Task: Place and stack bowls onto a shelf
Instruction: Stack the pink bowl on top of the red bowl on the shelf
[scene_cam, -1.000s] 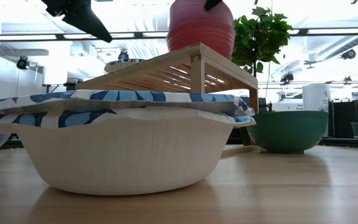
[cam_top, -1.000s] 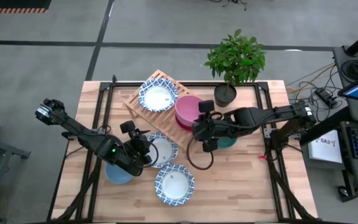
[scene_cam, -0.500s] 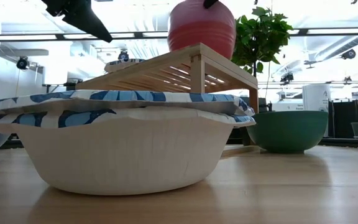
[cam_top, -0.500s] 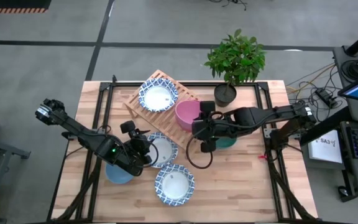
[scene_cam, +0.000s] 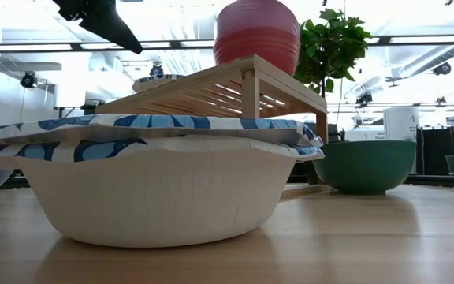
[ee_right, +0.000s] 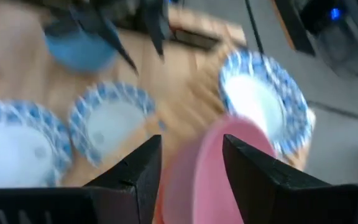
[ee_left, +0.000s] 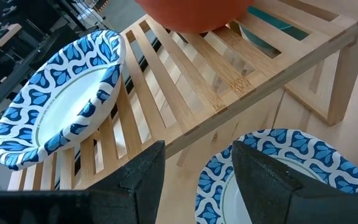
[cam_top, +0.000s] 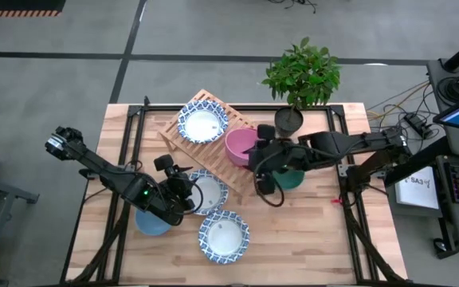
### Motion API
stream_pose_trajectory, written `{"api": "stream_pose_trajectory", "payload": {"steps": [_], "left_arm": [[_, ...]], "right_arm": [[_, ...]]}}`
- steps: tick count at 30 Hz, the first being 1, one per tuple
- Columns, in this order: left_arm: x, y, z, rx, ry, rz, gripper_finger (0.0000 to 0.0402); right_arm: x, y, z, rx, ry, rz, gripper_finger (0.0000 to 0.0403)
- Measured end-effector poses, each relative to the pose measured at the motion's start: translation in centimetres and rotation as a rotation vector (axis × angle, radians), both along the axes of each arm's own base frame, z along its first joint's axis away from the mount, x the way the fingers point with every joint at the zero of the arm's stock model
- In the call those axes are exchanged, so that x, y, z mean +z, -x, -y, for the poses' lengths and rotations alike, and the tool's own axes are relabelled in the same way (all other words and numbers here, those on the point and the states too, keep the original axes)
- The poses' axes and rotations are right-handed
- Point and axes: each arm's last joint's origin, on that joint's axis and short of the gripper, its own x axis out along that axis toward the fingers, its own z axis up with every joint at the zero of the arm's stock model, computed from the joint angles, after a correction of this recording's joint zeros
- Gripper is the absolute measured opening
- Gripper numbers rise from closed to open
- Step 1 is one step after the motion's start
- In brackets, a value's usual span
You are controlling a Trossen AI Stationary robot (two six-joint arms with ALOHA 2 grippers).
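The pink bowl sits high (scene_cam: pixel 256 8) in the red bowl. My right gripper should come back over the pink bowl (cam_top: pixel 241 145) and settle it deeper before it pulls away.
The wooden slatted shelf (cam_top: pixel 175 134) stands at the table's far middle. On it rest a white bowl with a blue rim (cam_top: pixel 202 124) and a pink bowl (cam_top: pixel 240 146) nested in a red bowl (scene_cam: pixel 256 39). My right gripper (cam_top: pixel 257 162) is open, just right of the pink bowl (ee_right: pixel 210 168), and touches nothing. My left gripper (cam_top: pixel 188 185) hangs open over a second blue-rimmed bowl (ee_left: pixel 278 168) in front of the shelf (ee_left: pixel 229 68). A third blue-rimmed bowl (cam_top: pixel 223 237), a blue bowl (cam_top: pixel 150 224) and a green bowl (cam_top: pixel 292 180) sit on the table.
A potted plant (cam_top: pixel 301 76) stands at the far edge, right of the shelf. The green bowl (scene_cam: pixel 365 166) lies under my right arm. Black frame bars run along the table's left and right sides. Bare wood shows near the right and near edges.
My right gripper has risen a little from the pink bowl's top and turned, staying close beside the bowl. The pink bowl stays nested in the red one on the shelf.
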Motion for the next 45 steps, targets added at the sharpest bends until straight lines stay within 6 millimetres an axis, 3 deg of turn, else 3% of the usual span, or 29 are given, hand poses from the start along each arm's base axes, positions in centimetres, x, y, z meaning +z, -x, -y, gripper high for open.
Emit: {"api": "stream_pose_trajectory", "payload": {"steps": [4, 10, 20, 31, 34, 40, 42, 45], "left_arm": [[0.0, 0.0, 0.0, 0.000, 0.000, 0.000, 0.0169], [0.0, 0.0, 0.0, 0.000, 0.000, -0.001, 0.0169], [0.0, 0.0, 0.0, -0.002, -0.002, -0.003, 0.0169], [0.0, 0.0, 0.0, -0.003, -0.001, -0.004, 0.0169], [0.0, 0.0, 0.0, -0.003, -0.001, -0.004, 0.0169], [0.0, 0.0, 0.0, -0.003, -0.001, -0.004, 0.0169], [0.0, 0.0, 0.0, -0.003, -0.001, -0.004, 0.0169], [0.0, 0.0, 0.0, -0.003, -0.001, -0.004, 0.0169]], "right_arm": [[0.1, -1.2, 0.1, 0.004, -0.022, 0.146, 0.0120], [-2.8, -3.0, 1.0, -0.036, -0.011, 0.263, 0.0019], [-4.7, -3.7, 3.6, -0.133, -0.059, 0.338, 0.0009], [-7.4, -3.6, 3.7, -0.169, -0.122, 0.275, 0.0009], [-7.1, -3.6, 3.6, -0.170, -0.131, 0.296, 0.0009], [-4.3, -2.9, 3.6, -0.155, -0.121, 0.377, 0.0009], [-4.3, -2.8, 3.7, -0.159, -0.120, 0.376, 0.0009], [-6.1, -3.3, 3.7, -0.169, -0.119, 0.319, 0.0009]]}}
